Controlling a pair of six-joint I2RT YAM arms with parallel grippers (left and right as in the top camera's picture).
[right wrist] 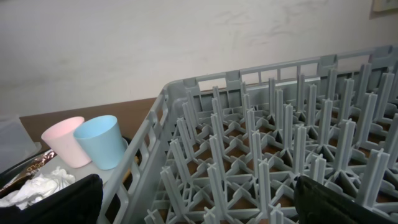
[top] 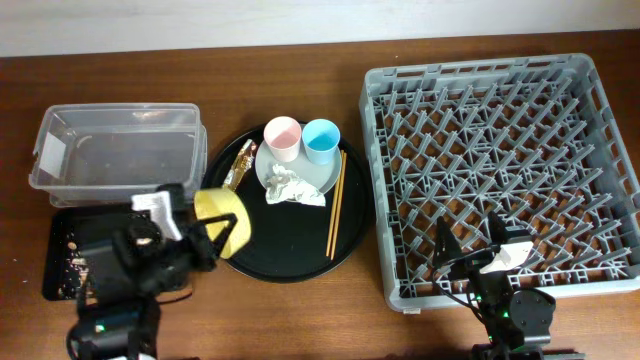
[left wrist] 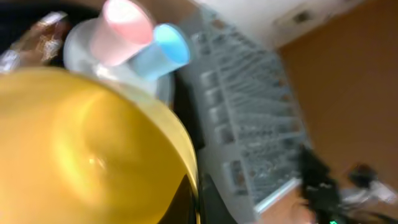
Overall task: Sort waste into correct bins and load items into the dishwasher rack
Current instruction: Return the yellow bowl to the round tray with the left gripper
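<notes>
The small yellow bowl [top: 224, 212] is empty and the round black tray's near side [top: 282, 242] is free, so my left gripper goes on moving the bowl there until it is resting.
My left gripper [top: 205, 240] is shut on the rim of the small yellow bowl [top: 222, 215] and holds it tilted over the left edge of the round black tray. The bowl fills the lower left of the left wrist view [left wrist: 81, 149], with my fingers [left wrist: 198, 202] either side of its rim. The pink cup [top: 282, 138], light blue cup [top: 321, 141] and white napkin [top: 293, 188] sit on the pale plate [top: 262, 170]. The shiny wrapper [top: 241, 163] and the chopsticks [top: 337, 203] lie beside the plate. My right gripper [top: 480, 245] is open and empty over the near part of the grey rack [top: 500, 90].
The clear tub [top: 120, 145] stands at the far left. The flat black tray [top: 55, 240] in front of it holds beige crumbs [top: 72, 262]. The round black tray [top: 290, 255] lies between the tub and the rack. The right wrist view shows rack pegs [right wrist: 280, 143] and both cups [right wrist: 102, 140].
</notes>
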